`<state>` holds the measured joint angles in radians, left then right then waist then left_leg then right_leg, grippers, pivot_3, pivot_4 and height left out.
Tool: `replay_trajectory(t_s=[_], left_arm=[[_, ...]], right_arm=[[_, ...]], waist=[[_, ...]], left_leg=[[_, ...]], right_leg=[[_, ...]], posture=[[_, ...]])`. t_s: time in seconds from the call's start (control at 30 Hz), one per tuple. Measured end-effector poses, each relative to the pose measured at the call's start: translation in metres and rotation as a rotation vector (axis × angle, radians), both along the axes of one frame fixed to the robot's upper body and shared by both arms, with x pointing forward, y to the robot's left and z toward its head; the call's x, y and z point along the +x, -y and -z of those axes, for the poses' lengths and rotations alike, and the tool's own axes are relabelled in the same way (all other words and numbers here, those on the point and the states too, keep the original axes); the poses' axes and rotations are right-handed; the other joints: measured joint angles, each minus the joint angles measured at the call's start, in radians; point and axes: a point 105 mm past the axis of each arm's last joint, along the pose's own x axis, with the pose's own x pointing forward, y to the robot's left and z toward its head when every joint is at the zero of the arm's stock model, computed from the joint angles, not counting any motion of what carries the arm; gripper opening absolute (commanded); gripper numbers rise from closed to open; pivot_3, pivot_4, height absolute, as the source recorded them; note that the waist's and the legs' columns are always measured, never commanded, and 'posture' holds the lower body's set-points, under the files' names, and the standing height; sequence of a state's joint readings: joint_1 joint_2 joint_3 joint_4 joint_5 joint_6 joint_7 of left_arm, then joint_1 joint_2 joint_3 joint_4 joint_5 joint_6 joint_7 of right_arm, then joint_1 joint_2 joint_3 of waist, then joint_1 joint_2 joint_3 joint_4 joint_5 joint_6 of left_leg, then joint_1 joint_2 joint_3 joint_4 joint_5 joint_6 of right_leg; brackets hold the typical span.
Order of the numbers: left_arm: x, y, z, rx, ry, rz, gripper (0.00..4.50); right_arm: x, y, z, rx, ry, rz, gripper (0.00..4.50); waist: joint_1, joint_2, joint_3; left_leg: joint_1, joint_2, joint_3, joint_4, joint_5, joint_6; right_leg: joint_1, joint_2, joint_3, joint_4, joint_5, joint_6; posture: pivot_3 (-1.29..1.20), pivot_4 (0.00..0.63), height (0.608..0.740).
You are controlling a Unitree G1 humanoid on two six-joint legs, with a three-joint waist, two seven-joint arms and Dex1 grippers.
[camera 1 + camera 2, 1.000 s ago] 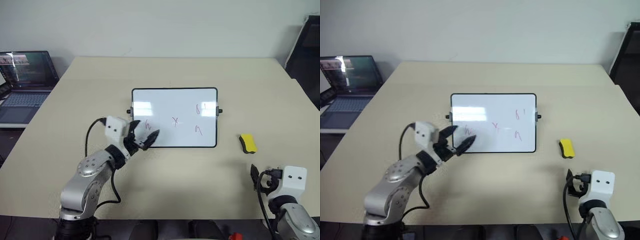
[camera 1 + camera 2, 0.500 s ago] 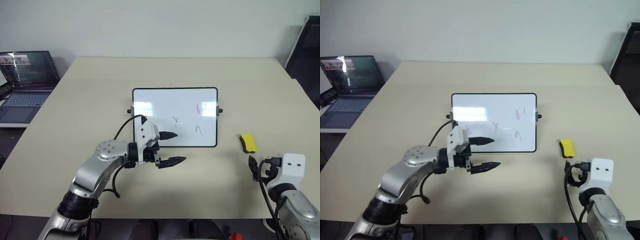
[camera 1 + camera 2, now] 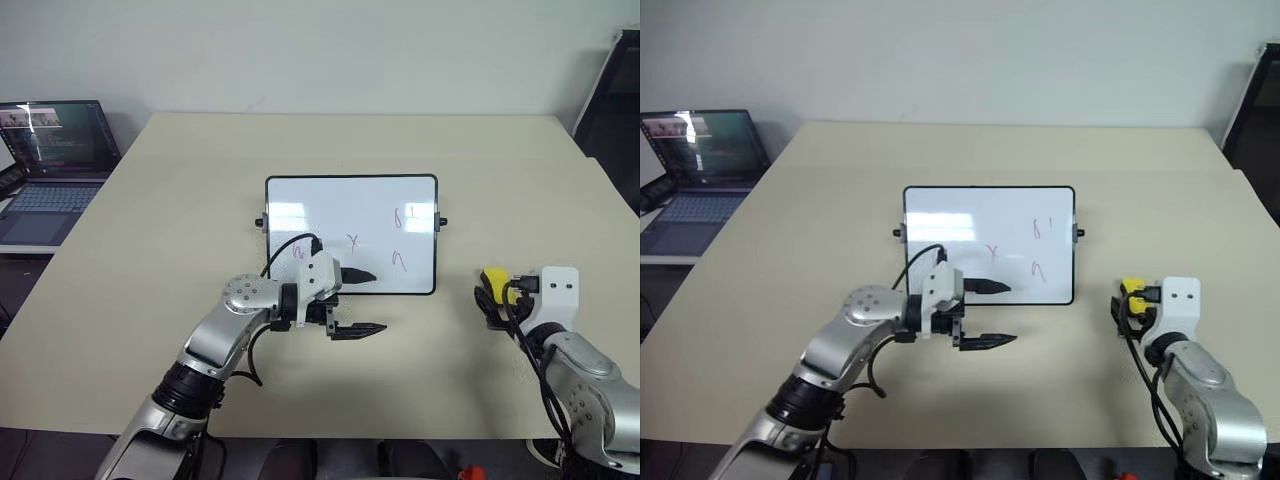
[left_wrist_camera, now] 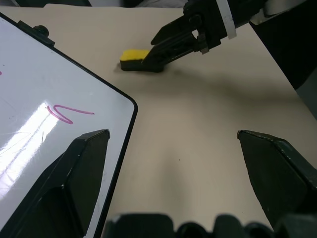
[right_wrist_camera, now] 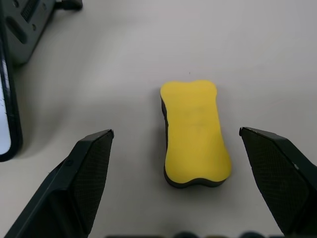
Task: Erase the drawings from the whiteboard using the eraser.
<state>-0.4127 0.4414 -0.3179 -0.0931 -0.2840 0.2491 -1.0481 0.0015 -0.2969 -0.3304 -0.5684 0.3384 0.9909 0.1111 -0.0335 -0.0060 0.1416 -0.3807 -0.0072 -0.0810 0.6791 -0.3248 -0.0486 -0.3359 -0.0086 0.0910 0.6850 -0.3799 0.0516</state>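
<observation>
My right gripper keeps going down toward the yellow eraser [image 3: 495,283] until its fingers are on both long sides of the eraser, then closes, as its open fingers line up across the eraser's narrow middle [image 5: 194,131].
The whiteboard [image 3: 330,205] stands tilted up at mid-table. On it are the drawings: a pink x [image 3: 352,240] and small squiggles [image 3: 399,260]. My left gripper [image 3: 366,302] is open and points right at the board's near edge. One finger is over the board and the other over the table, with nothing between them. The yellow eraser [image 5: 194,131] lies on the table right of the board. My right gripper [image 3: 490,298] is open just above the eraser. In the right wrist view the eraser lies between the two fingers, and neither touches it. The left wrist view shows the eraser [image 4: 133,53] under the right gripper's fingertips [image 4: 168,43].
An open laptop [image 3: 50,150] sits on a side surface at the far left. A dark object [image 3: 612,110] stands beyond the table's right edge. Bare table [image 3: 300,140] surrounds the board.
My left gripper has swung from the board's near-left corner rightward along its near edge and now points right. My right gripper has moved forward up to the eraser.
</observation>
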Motion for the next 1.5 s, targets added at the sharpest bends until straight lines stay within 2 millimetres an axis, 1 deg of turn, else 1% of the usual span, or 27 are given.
replay_trajectory(t_s=[0.1,0.27,0.4,0.6,0.7,1.1,1.2,1.43,1.47,1.5], left_arm=[[0.000,0.003,0.000,-0.008,0.006,-0.014,4.50],[-0.002,0.002,0.003,-0.008,0.000,-0.031,4.50],[-0.001,0.001,0.003,-0.006,0.003,-0.038,4.50],[0.001,-0.001,0.003,-0.003,0.010,-0.058,4.50],[0.001,-0.001,0.002,-0.004,0.014,-0.058,4.50],[0.002,-0.003,-0.001,-0.002,0.031,-0.075,4.50],[0.002,-0.003,-0.001,-0.002,0.034,-0.076,4.50],[0.001,-0.002,-0.003,-0.001,0.045,-0.072,4.50],[0.001,-0.003,-0.003,0.001,0.045,-0.073,4.50],[0.001,-0.003,-0.003,0.003,0.046,-0.074,4.50]], right_arm=[[0.006,0.003,0.001,-0.001,-0.009,-0.003,4.48],[0.008,0.008,0.009,0.003,-0.038,0.002,4.48],[0.013,0.008,0.007,0.009,-0.027,0.003,4.48],[0.021,0.009,0.011,0.026,-0.024,0.012,4.48],[0.025,0.008,0.006,0.024,-0.002,0.008,4.48],[0.029,0.011,0.008,0.022,0.008,0.036,4.48],[0.029,0.010,0.008,0.025,0.010,0.036,3.85],[0.029,0.009,0.009,0.040,0.012,0.037,1.46],[0.029,0.009,0.009,0.040,0.013,0.038,1.30],[0.029,0.009,0.009,0.040,0.014,0.039,1.30]], waist=[[0.000,0.000,0.000],[0.000,0.000,0.000],[0.000,0.000,0.000],[-0.001,0.000,0.000],[-0.001,0.000,0.000],[-0.001,0.000,0.000],[-0.001,0.000,0.000],[-0.001,0.000,0.000],[-0.001,0.000,0.000],[-0.001,0.000,0.000]], left_leg=[[0.000,0.000,0.000,0.000,0.000,0.000],[0.000,0.000,0.000,0.000,0.000,0.000],[0.001,0.000,0.000,0.001,0.000,0.001],[0.001,0.000,0.001,0.001,0.000,0.001],[0.001,0.000,0.000,0.001,0.000,0.001],[0.001,0.000,0.001,0.001,0.000,0.001],[0.001,0.000,0.001,0.001,0.000,0.001],[0.001,0.000,0.001,0.001,0.000,0.001],[0.001,0.000,0.001,0.001,0.000,0.001],[0.001,0.000,0.001,0.001,0.000,0.001]], right_leg=[[0.000,0.000,0.000,0.000,0.000,0.000],[0.000,0.000,0.001,0.002,0.000,0.000],[-0.001,0.000,0.001,0.003,0.000,0.000],[-0.001,0.000,0.001,0.003,0.000,0.000],[-0.001,0.000,0.001,0.004,0.000,0.000],[-0.001,0.000,0.001,0.004,0.000,0.000],[-0.001,0.000,0.001,0.004,0.000,0.000],[-0.001,0.000,0.001,0.004,0.000,0.000],[-0.001,0.000,0.001,0.004,0.000,0.000],[-0.001,0.000,0.001,0.004,0.000,0.000]], posture=[[0.00,0.150,0.740],[0.00,0.150,0.740],[0.00,0.150,0.740],[0.00,0.150,0.740],[0.00,0.150,0.740],[0.00,0.150,0.740],[0.00,0.150,0.740],[0.00,0.150,0.740],[0.00,0.150,0.740],[0.00,0.150,0.740]])
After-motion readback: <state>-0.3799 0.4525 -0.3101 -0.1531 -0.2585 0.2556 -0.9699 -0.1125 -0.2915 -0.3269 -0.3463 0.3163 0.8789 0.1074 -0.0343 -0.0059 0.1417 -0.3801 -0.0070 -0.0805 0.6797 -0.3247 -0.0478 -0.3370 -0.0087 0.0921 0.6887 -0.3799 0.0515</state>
